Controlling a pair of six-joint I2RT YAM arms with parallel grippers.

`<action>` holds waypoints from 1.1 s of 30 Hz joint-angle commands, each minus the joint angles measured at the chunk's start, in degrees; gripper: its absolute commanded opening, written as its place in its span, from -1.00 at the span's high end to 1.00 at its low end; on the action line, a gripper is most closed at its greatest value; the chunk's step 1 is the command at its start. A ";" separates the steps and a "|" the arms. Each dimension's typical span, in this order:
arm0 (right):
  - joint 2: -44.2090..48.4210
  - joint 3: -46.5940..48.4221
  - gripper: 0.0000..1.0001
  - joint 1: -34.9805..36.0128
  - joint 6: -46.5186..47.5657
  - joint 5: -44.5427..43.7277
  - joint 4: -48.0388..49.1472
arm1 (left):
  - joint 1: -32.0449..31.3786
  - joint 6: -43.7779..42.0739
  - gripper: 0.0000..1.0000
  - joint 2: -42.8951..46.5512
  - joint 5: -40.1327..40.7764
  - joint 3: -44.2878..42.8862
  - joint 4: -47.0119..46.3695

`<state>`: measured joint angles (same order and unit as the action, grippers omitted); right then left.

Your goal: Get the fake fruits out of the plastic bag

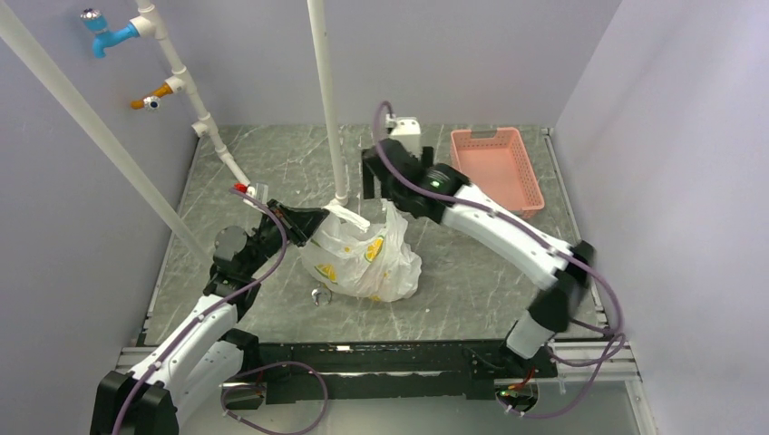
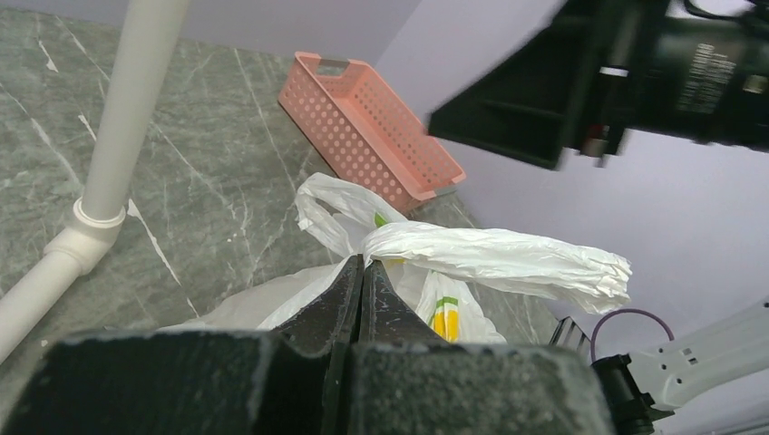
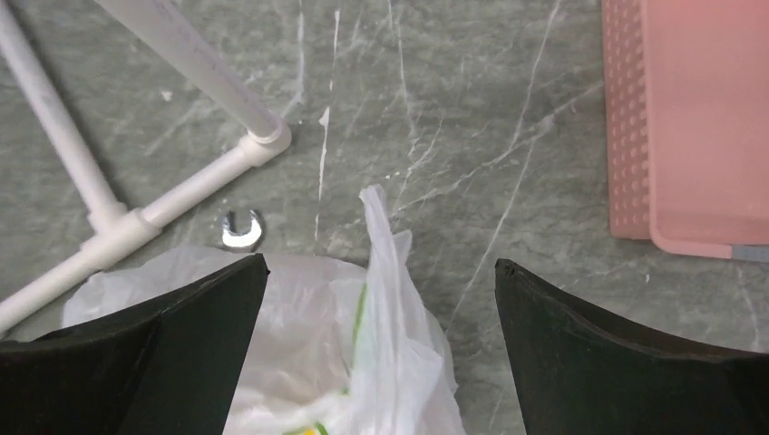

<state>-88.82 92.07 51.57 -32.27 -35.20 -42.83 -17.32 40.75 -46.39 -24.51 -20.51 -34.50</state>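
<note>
My gripper should expect a wrench's handle hidden under the plastic bag (image 1: 367, 260), because the small metal clip (image 1: 321, 296) beside the plastic bag is shaped like a wrench's jaw.
The plastic bag (image 1: 367, 258) is a crinkly white carrier bag with yellow and green prints, standing in the middle of the table. My left gripper (image 1: 319, 217) is shut on the bag's left handle; in the left wrist view (image 2: 363, 261) the white handle loop (image 2: 508, 258) stretches from its tips to the right. My right gripper (image 1: 396, 195) is open above the bag's far right side; in the right wrist view (image 3: 381, 272) the other handle (image 3: 385, 263) stands upright between its fingers without touching them. The fake fruits are hidden inside the bag.
A pink slotted basket (image 1: 497, 168) stands at the back right and also shows in the left wrist view (image 2: 367, 127). A white pipe frame (image 1: 331, 109) rises behind the bag, with angled pipes to the left. A metal wrench (image 3: 240, 228) lies on the table, partly under the bag.
</note>
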 commanded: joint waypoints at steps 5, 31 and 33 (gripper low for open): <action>-21.18 13.34 -0.54 -2.70 3.17 5.19 -13.68 | 0.18 0.38 1.00 -0.27 -2.37 -1.34 -2.16; 28.25 -35.93 1.00 2.30 15.38 6.43 45.94 | 0.42 -1.71 1.00 0.87 5.10 -1.75 3.63; 38.02 -50.97 1.00 2.42 21.49 15.85 66.00 | 0.45 -1.65 1.00 1.80 6.21 -1.59 4.63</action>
<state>-64.07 61.52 54.39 -20.88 -30.76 -12.19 -17.26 40.07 -46.98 -22.11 -20.60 -30.92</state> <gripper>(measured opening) 0.009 0.010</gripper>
